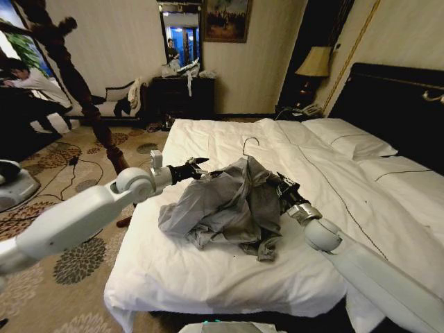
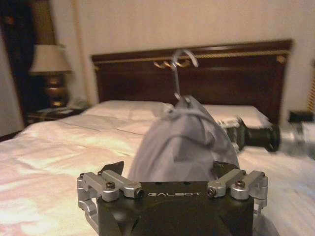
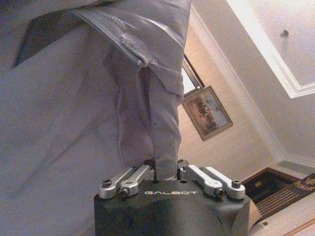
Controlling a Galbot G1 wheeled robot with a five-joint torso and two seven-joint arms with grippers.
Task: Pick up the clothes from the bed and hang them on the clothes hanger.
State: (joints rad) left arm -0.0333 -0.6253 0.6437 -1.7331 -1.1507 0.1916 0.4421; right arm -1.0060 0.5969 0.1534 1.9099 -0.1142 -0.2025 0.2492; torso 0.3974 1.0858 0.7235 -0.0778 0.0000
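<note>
I expect the jacket (image 1: 208,201) to drop into a long narrow drape when I lift the clothes hanger, as the jacket lies in loose folds (image 1: 253,225) below the hook.
The clothes, a light grey zip-up jacket (image 1: 222,201), are bunched over the middle of the white bed (image 1: 208,270), part lifted and part resting on the duvet. The clothes hanger sits inside the jacket, with its wire hook (image 1: 248,143) poking out at the top. My left gripper (image 1: 200,168) is at the jacket's left side, fingers apart, with the fabric (image 2: 182,142) bulging between them below the hook (image 2: 181,64). On the jacket's right side, my right gripper (image 1: 281,189) is shut on a fold of the fabric (image 3: 165,142).
A dark headboard (image 1: 395,104) and white pillows (image 1: 350,139) lie to the right. A tall dark wooden coat stand (image 1: 83,90) rises beyond the left arm. Cables run over the patterned carpet (image 1: 69,173). A lamp (image 1: 316,62) and a dark dresser (image 1: 184,94) stand at the far wall.
</note>
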